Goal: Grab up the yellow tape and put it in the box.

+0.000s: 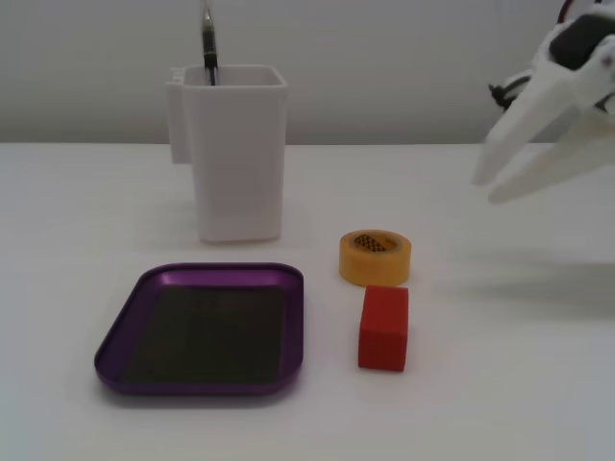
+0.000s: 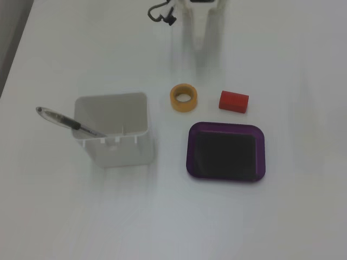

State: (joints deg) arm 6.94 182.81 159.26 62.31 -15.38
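The box has a low rim (image 1: 202, 389) and the yellow tape (image 1: 375, 259) is thick, so the tape will stand higher than the box's rim when I put it inside.
The yellow tape (image 1: 375, 257) is a thick yellow-orange roll lying flat on the white table, hollow core up. It also shows in a fixed view from above (image 2: 184, 97). The box (image 1: 219, 275) is a shallow purple tray with a dark bottom, and it is empty in both fixed views (image 2: 225, 126). It sits beside the tape, nearer the camera and to the left in a fixed view. My white gripper (image 1: 486, 187) hangs in the air at the right, above and apart from the tape. Its jaws are nearly shut and hold nothing. It enters a fixed view at the top edge (image 2: 207, 53).
A red block (image 1: 383, 328) (image 2: 233, 101) lies right next to the tape. A tall white container (image 1: 238, 154) with a pen (image 2: 65, 120) in it stands behind the tray. A dark cable (image 2: 161, 12) hangs on the arm near the gripper.
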